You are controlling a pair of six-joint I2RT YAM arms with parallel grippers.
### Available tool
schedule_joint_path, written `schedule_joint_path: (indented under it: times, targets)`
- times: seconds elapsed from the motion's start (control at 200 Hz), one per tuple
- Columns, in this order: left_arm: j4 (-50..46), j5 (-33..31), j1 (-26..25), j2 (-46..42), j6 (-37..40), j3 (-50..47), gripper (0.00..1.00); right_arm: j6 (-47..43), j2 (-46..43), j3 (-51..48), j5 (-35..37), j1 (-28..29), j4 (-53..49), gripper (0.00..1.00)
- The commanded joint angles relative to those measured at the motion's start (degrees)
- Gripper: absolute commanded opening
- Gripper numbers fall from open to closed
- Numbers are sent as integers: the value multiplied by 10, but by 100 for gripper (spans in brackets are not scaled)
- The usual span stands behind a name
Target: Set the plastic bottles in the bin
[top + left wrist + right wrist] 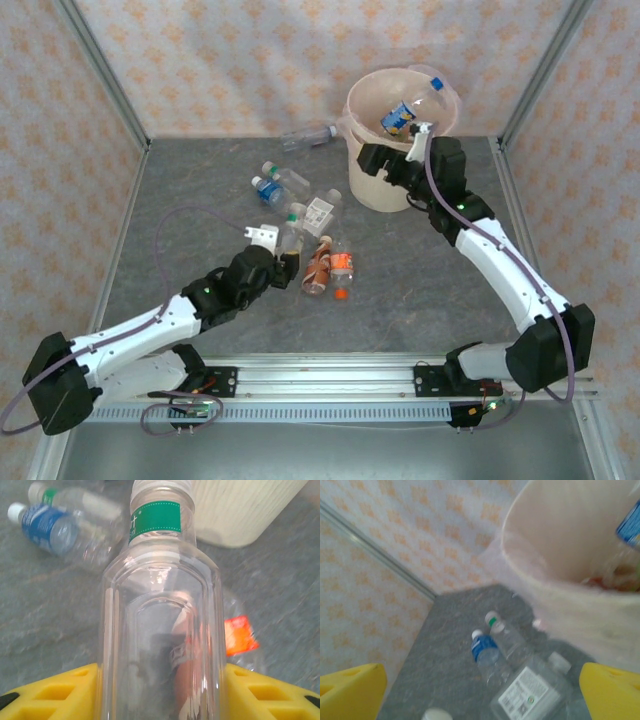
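Observation:
I should expect more bottles piled up under the bin's blue-labelled bottle (398, 118), because red and clear bits (616, 577) can be seen low inside the bin.
My left gripper (284, 266) (160, 695) is shut on a clear square-sided plastic bottle (292, 228) (160, 605) with a green neck label; its yellow fingers press both sides. More bottles lie around it: a blue-labelled one (268, 190) (45, 525) (485, 650), a green-necked one (287, 177) (507, 637), a white-labelled one (322, 210) (532, 690), a crushed brown one (320, 268) and an orange-capped one (342, 270). Another clear bottle (310, 135) lies at the back. The beige-pink bin (372, 190) (560, 545) holds a blue-labelled bottle (405, 115). My right gripper (392, 168) (482, 692) hangs open and empty by the bin's front rim.
Patterned walls with metal corner posts close in the grey table on three sides. The arm rail runs along the near edge (330, 380). Bare table lies to the left of the bottles and to the right of the bin.

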Motion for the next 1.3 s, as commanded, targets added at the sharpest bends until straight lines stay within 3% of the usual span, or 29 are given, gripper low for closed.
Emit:
schedule_joint_path:
  times: [0.0, 0.285, 0.575, 0.996, 1.171, 1.296]
  targets:
    - [82, 36, 9, 5, 59, 53, 44, 33, 15, 23, -55, 22, -38, 99]
    - [99, 128, 9, 72, 134, 154, 34, 117, 63, 55, -189, 46, 11, 99]
    - [101, 149, 10, 121, 144, 196, 33, 131, 77, 53, -206, 46, 41, 96]
    - [93, 139, 21, 156, 126, 216, 34, 92, 71, 68, -162, 46, -13, 40]
    - [82, 141, 23, 160, 121, 220, 43, 78, 70, 76, -150, 46, -11, 26]
    - [73, 134, 23, 160, 114, 219, 82, 61, 65, 81, -127, 46, -12, 5]
